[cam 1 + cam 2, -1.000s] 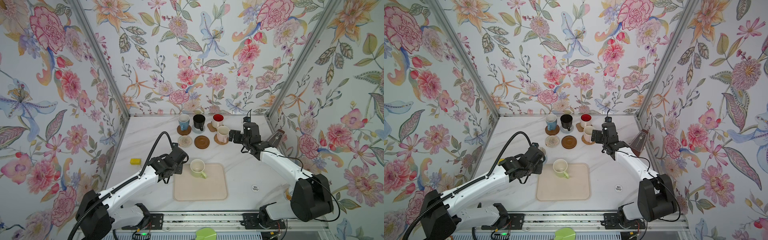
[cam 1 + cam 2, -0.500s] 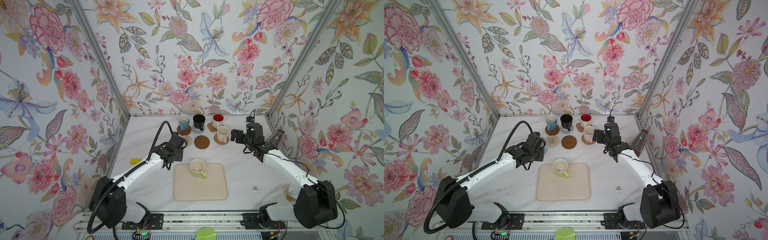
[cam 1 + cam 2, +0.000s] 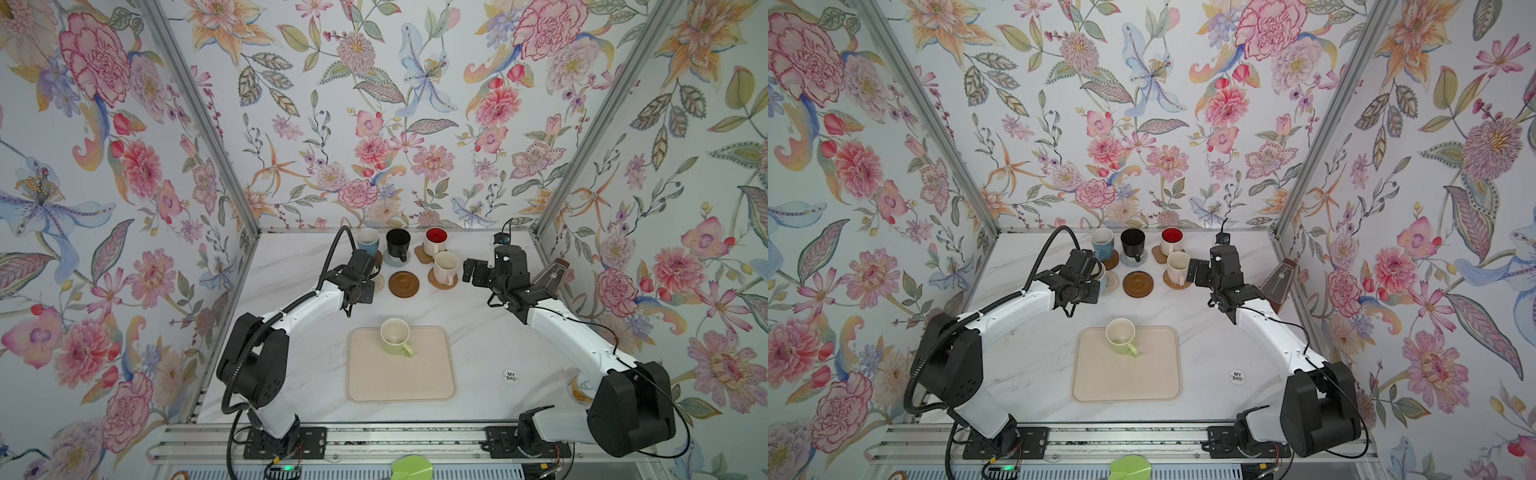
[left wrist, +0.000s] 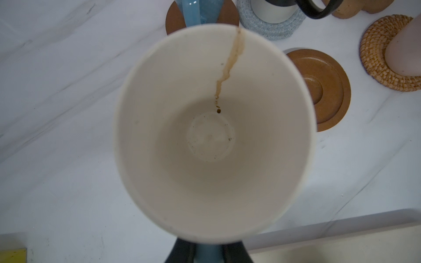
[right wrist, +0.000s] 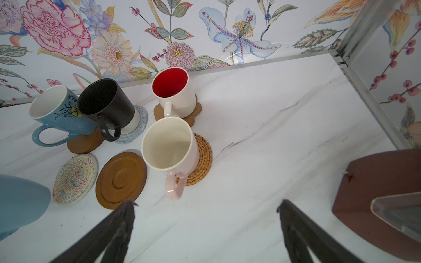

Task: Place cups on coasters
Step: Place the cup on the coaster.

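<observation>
The light blue cup [image 5: 21, 203] hangs upright next to the empty cream woven coaster [image 3: 1110, 282], so my left gripper should keep moving over and down until the cup rests there.
My left gripper [image 4: 209, 252] is shut on the handle of a light blue cup [image 4: 214, 136], held by the cream woven coaster [image 5: 75, 178], which shows bare beside the cup [image 5: 20, 200]. My right gripper [image 5: 206, 202] stands open and empty, just right of the pink cup [image 3: 446, 266] on the rattan coaster [image 3: 453, 282]. At the back, another blue cup [image 3: 368, 241] sits on a brown disc, the black cup [image 3: 398, 243] on the grey coaster and the red-inside cup [image 3: 435, 240] on the tan one. A second brown disc [image 3: 403, 284] is bare. The green cup [image 3: 395, 336] stands on the tray.
The beige tray [image 3: 432, 374] lies front centre, with a white "MY BAG" sticker [image 3: 510, 376] to its right. A brown pyramid-shaped object [image 3: 550, 274] stands by the right wall, close to my right arm. A yellow thing [image 4: 12, 256] lies near the left arm.
My left arm has carried the blue cup from beside the tray back towards the cream woven coaster. The right gripper stays open and has hardly moved.
</observation>
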### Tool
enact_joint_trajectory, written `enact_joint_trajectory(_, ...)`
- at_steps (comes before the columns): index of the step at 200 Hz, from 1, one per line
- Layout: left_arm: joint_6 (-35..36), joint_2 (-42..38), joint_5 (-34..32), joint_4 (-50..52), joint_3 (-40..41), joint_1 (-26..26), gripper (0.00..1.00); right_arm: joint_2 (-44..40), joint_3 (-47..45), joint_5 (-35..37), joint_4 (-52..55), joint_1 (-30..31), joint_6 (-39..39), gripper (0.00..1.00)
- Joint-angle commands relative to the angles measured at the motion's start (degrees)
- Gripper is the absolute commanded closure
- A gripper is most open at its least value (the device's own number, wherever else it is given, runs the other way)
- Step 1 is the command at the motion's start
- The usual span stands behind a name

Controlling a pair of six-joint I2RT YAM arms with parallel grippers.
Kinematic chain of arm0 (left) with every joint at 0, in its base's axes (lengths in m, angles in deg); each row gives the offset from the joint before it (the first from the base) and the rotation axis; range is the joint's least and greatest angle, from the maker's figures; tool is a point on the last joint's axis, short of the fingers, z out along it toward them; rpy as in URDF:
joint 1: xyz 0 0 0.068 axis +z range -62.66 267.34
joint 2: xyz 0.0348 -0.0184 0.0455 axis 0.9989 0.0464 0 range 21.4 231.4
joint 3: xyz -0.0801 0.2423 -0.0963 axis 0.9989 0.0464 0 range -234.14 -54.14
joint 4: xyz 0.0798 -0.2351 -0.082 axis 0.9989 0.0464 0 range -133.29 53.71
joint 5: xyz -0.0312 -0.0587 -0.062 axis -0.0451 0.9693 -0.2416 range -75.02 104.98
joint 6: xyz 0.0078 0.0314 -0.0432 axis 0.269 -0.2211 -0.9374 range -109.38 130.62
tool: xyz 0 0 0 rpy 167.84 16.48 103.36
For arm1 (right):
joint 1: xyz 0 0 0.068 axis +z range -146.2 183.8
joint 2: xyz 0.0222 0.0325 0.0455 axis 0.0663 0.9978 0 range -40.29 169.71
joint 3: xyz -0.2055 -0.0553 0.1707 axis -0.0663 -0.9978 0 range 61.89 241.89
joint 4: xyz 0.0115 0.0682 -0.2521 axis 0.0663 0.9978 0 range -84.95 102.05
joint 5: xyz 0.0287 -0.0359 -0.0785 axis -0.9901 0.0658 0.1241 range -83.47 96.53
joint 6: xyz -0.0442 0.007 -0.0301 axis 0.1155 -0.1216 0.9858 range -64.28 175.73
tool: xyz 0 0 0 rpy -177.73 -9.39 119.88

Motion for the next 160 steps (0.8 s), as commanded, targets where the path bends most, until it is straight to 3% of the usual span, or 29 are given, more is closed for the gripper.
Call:
enact_joint_trajectory(1, 1.2, 1.6, 0.5, -3.4, -3.7, 1.1, 1.0, -0.8, 0.1, -0.9, 0.9, -0.5, 0.1, 0.01)
enact_joint_trajectory(160, 1.8, 10.7, 3.3, -3.2, -11.8, 3.2, 1.0, 0.8, 0.5, -1.9, 0.8, -1.2, 0.0, 0.01)
